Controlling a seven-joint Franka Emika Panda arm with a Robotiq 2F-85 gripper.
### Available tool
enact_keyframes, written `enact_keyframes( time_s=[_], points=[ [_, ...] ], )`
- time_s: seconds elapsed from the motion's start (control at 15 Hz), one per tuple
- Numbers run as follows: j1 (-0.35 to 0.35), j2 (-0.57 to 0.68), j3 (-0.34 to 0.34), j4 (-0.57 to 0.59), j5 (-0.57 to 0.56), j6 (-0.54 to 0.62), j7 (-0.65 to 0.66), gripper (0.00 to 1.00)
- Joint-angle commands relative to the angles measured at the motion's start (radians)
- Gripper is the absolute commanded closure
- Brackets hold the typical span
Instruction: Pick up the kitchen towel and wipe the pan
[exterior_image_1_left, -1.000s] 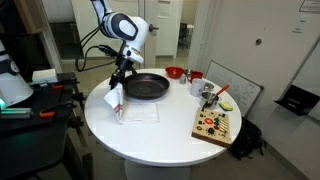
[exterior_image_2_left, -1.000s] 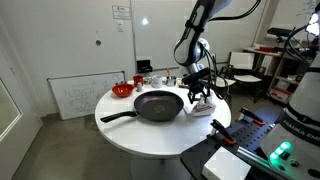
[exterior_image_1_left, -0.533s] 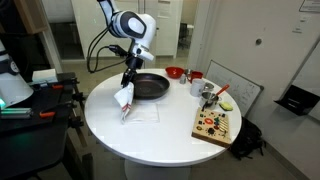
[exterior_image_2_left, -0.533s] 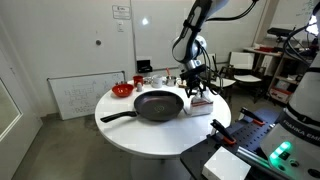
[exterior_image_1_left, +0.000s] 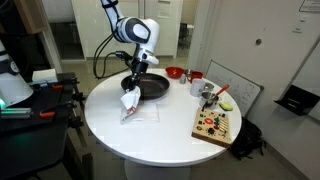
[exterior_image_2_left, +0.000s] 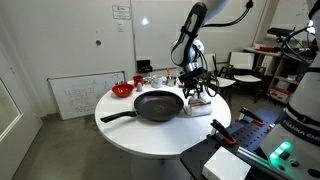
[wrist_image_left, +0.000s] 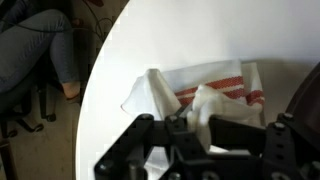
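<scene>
The towel's striped part (wrist_image_left: 222, 84) lies flat next to the pan, so my gripper should next lower the towel's bunched end toward that striped part until it rests there, and then let go.
A white kitchen towel with red stripes (exterior_image_1_left: 130, 101) hangs from my gripper (exterior_image_1_left: 134, 88) above the round white table; part of the cloth still lies on the table (exterior_image_1_left: 140, 112). In the wrist view the towel (wrist_image_left: 215, 95) is bunched between the black fingers (wrist_image_left: 205, 125), which are shut on it. The black pan (exterior_image_1_left: 150, 86) sits on the table right beside the gripper, its handle pointing away; it shows clearly in an exterior view (exterior_image_2_left: 158, 104), with the gripper (exterior_image_2_left: 196, 88) and towel (exterior_image_2_left: 200, 100) just past its rim.
A red bowl (exterior_image_1_left: 174, 72), a white mug (exterior_image_1_left: 195, 86), a metal cup (exterior_image_1_left: 208, 95) and a wooden board with coloured buttons and knobs (exterior_image_1_left: 216, 124) stand on the far side of the table. The table edge (wrist_image_left: 95, 90) is near the towel. Desks with equipment flank the table.
The gripper has come down a little and moved toward the pan with the towel in it; the towel hangs lower over the table than before.
</scene>
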Motion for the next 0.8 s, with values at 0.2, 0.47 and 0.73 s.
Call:
enact_keyframes(
  time_s=[0.2, 0.47, 0.73],
  points=[
    [0.000, 0.065, -0.030, 0.063, 0.007, 0.073, -0.061, 1.00],
    [-0.006, 0.093, -0.039, 0.074, 0.021, 0.128, -0.098, 1.00],
    [-0.022, 0.115, -0.036, 0.080, 0.045, 0.179, -0.147, 1.00]
  ],
)
